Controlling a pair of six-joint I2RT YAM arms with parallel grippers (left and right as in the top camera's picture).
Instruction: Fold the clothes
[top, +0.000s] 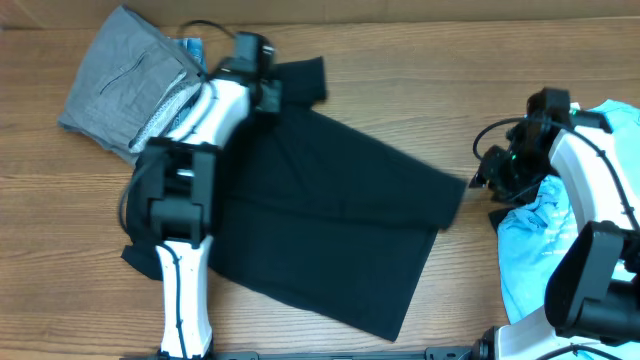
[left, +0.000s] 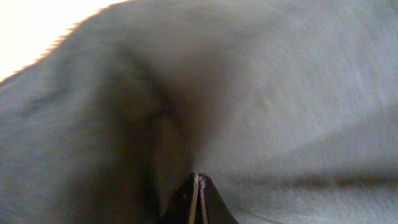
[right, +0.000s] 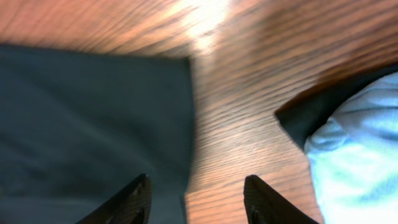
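The black T-shirt is lying at a slant with a long crease (top: 330, 217), so the robot's right gripper should pull out the corner (top: 452, 192) closest to the light blue garment to spread the T-shirt straight.
A black T-shirt (top: 330, 215) lies spread across the middle of the wooden table. My left gripper (top: 262, 90) is at its far upper corner, near a sleeve, and is shut on the black cloth (left: 199, 124), which fills the left wrist view around the closed fingertips (left: 199, 186). My right gripper (top: 483, 180) is open and empty, hovering just right of the shirt's right edge (right: 93, 124), with bare wood between its fingers (right: 198, 186).
A folded grey garment (top: 125, 80) lies at the back left with a bit of blue cloth beside it. A light blue garment (top: 545, 230) is heaped at the right edge, also in the right wrist view (right: 360, 143).
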